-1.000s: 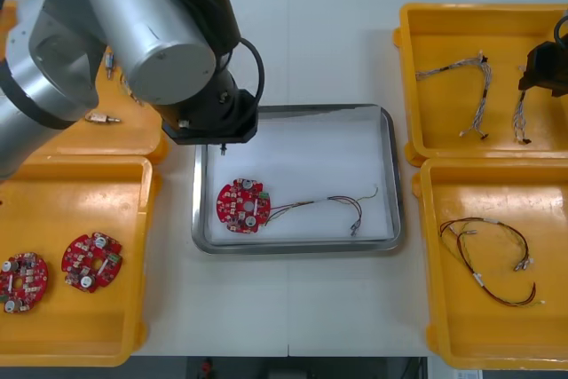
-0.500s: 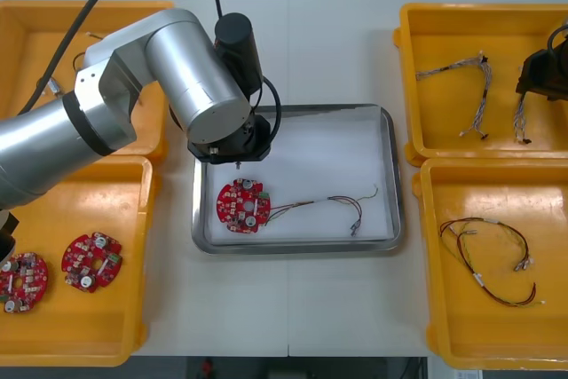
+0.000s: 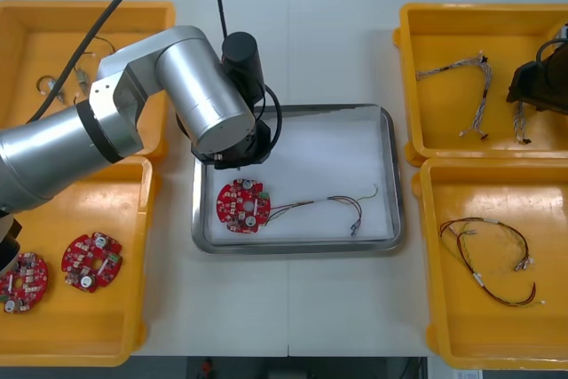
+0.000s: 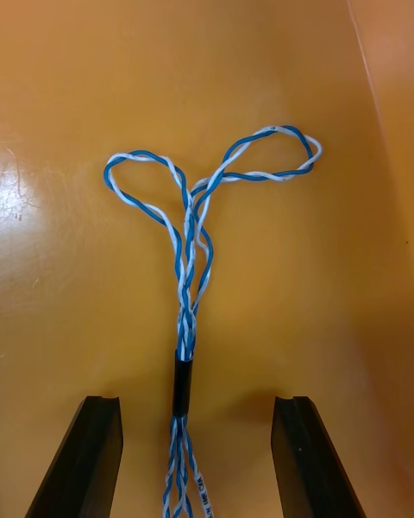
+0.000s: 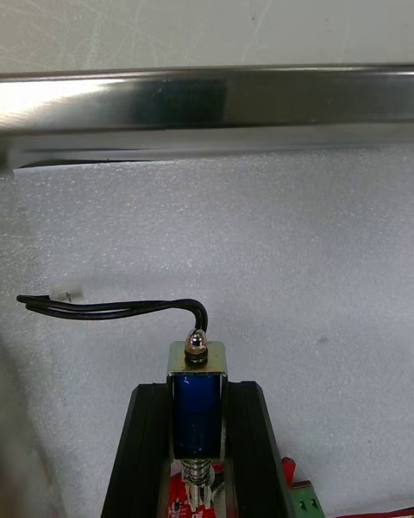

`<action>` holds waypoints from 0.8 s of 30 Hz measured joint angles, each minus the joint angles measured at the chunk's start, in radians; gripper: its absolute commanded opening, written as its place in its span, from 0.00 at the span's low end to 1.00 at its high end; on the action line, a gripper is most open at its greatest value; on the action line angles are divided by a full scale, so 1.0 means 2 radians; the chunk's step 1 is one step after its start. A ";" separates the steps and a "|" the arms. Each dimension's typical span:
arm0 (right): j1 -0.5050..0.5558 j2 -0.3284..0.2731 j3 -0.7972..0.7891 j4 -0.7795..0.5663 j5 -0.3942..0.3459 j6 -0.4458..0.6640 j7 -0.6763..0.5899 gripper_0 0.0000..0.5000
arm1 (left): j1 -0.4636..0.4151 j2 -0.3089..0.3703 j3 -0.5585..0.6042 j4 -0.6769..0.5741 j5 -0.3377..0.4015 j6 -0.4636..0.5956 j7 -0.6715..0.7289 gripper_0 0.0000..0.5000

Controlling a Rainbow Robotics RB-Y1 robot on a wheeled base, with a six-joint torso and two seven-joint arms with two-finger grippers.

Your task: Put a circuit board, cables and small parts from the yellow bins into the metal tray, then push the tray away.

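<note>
I expect the loops of the twisted blue and white cable (image 4: pixel 189 279) to stay bundled and spread when I lift it, since a black sleeve (image 4: pixel 182 386) holds its strands together.
My left gripper (image 5: pixel 197 406) is shut on a small metal part (image 5: pixel 197 393) with a blue body and a thin black wire, held low over the white inside of the metal tray (image 3: pixel 390 175). Right by it lies a round red circuit board (image 3: pixel 242 206) beside a thin cable (image 3: pixel 342 206). In the front view the left arm's wrist (image 3: pixel 232 153) covers the gripper at the tray's left end. My right gripper (image 4: pixel 197 406) stands open in the far right bin (image 3: pixel 444 19), its fingers either side of a twisted blue and white cable (image 4: pixel 185 311).
Two more circuit boards (image 3: pixel 91 262) lie in the near left bin (image 3: pixel 133 308). Small metal parts (image 3: pixel 62 86) sit in the far left bin. Red, yellow and black cables (image 3: pixel 488 259) lie in the near right bin. Another twisted cable (image 3: pixel 457 67) lies in the far right bin.
The left arm has swung in from the left bins and carried the small metal part over the tray's left end. The right gripper edged slightly left over its bin.
</note>
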 measured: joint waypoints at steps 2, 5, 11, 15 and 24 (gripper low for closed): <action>0.000 0.000 0.000 0.000 0.000 0.005 0.000 1.00 | 0.000 0.000 -0.002 0.000 0.000 0.000 0.000 0.49; 0.000 0.000 0.000 0.000 0.000 0.016 0.000 1.00 | 0.000 0.000 -0.003 0.000 -0.001 0.000 0.000 1.00; 0.000 0.001 0.000 0.000 -0.001 0.018 0.000 1.00 | 0.000 0.000 -0.003 0.000 -0.001 -0.003 0.000 1.00; 0.000 0.002 0.000 0.000 -0.001 0.018 0.000 1.00 | 0.000 0.000 -0.002 0.000 -0.001 -0.003 0.000 1.00; 0.000 0.002 0.000 0.000 -0.001 0.017 0.000 0.00 | 0.000 0.000 0.057 -0.019 0.005 0.066 0.001 1.00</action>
